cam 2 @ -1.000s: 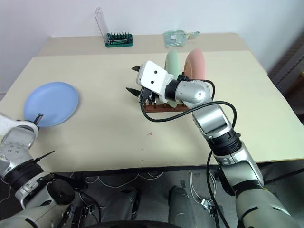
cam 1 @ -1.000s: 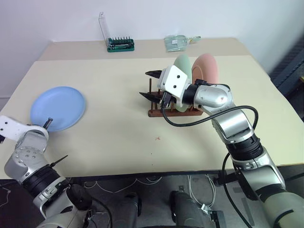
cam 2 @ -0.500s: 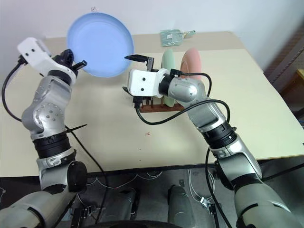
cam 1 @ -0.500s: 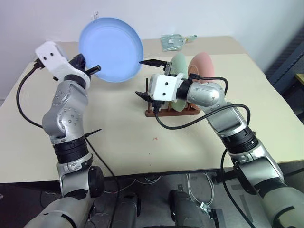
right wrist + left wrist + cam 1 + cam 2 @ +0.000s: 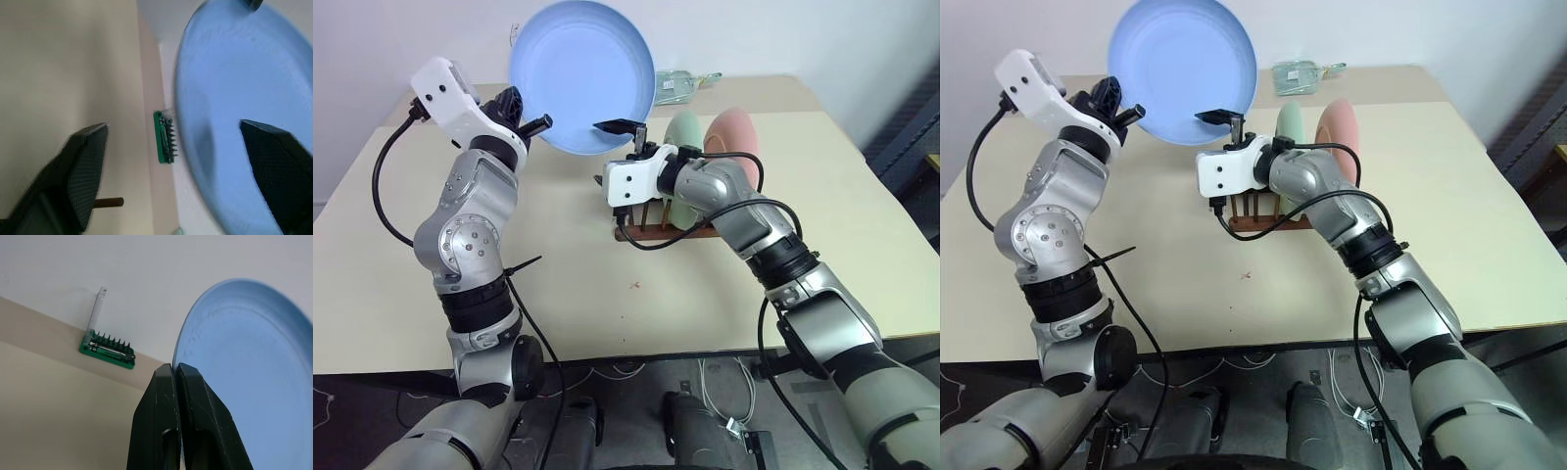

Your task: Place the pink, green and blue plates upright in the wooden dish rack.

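Note:
My left gripper is holding the blue plate (image 5: 582, 76) so that it faces me. Next, my right gripper grabs the plate's lower rim (image 5: 618, 144) and turns the plate edge-on for the rack.
My left gripper (image 5: 530, 119) is shut on the rim of the blue plate (image 5: 582, 69) and holds it high in the air, facing me, just left of the wooden dish rack (image 5: 651, 231). The same grip shows in the left wrist view, where the left gripper (image 5: 171, 368) pinches the blue plate (image 5: 244, 372). My right gripper (image 5: 173, 126) is open. Its fingers straddle the blue plate's (image 5: 230, 83) lower rim, one finger (image 5: 617, 125) in front of the plate. The green plate (image 5: 689, 127) and the pink plate (image 5: 736, 135) stand upright in the rack, behind my right wrist.
A green screwdriver-bit holder (image 5: 107, 350) sits at the table's back edge by the wall. A clear packet (image 5: 681, 86) lies at the back, right of the blue plate. The rack stands mid-table, with bare tabletop (image 5: 578, 264) in front of it and to its left.
My left arm has lifted the blue plate off the table at the left and carried it up and right toward the rack. My right gripper has rolled and moved onto the plate's edge.

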Robot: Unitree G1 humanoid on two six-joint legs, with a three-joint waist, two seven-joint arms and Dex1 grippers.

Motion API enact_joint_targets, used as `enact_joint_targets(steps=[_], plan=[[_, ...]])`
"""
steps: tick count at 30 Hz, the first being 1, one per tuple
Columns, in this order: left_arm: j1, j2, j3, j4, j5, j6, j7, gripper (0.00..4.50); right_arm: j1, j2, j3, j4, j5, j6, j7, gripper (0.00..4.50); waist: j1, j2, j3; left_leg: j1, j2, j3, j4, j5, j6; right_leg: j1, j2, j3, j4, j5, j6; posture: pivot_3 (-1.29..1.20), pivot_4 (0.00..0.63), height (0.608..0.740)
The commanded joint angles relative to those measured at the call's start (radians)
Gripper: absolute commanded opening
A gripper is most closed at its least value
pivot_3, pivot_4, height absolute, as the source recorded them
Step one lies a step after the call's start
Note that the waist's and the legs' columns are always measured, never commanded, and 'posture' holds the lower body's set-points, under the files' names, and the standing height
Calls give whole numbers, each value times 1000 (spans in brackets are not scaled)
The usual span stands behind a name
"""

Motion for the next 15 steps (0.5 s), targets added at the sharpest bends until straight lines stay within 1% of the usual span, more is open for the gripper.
enact_joint_targets(steps=[1,3,4,5,8,10,11,12,15], plan=[[-20,14,7,-53,-19,-3,3,0,-45,2,-7,0,-37,-41,-43,2081,1,0,0,0,0,0,0,0,0,0,0,0,0,0,0,0,150,740],[-19,11,9,-49,-26,-4,7,0,-47,-1,-9,6,-55,-50,-61,1099,1,0,0,0,0,0,0,0,0,0,0,0,0,0,0,0,150,740],[-17,9,10,-47,-32,-3,8,0,-48,-2,-12,6,-65,-51,-72,441,1,0,0,0,0,0,0,0,0,0,0,0,0,0,0,0,150,740],[-17,0,16,-45,-47,-7,4,0,-48,-3,-14,4,-74,-52,-80,66,1,0,0,0,0,0,0,0,0,0,0,0,0,0,0,0,150,740],[-18,-23,34,-49,-85,-30,5,920,-44,-5,-18,-5,-85,-57,-78,0,1,0,0,0,0,0,0,0,0,0,0,0,0,0,0,0,150,740],[-23,-27,46,-47,-90,-40,19,1808,-41,-7,-21,-13,-84,-58,-74,0,0,0,0,0,0,0,0,0,0,0,0,0,0,0,0,0,150,740],[-29,-9,54,-38,-67,-68,21,2315,-38,-6,-26,-21,-76,-55,-69,0,-1,0,0,0,0,0,0,0,0,0,0,1,0,0,0,0,150,740],[-37,11,71,-24,-45,-99,29,2719,-35,-4,-32,-30,-66,-52,-63,0,-1,0,0,0,0,0,0,0,0,0,0,1,0,0,0,0,150,740],[-56,51,128,25,-8,-187,66,2719,-31,-1,-43,-45,-46,-46,-52,0,-5,0,0,0,2,1,0,0,0,-1,2,1,0,1,-1,0,150,740]])
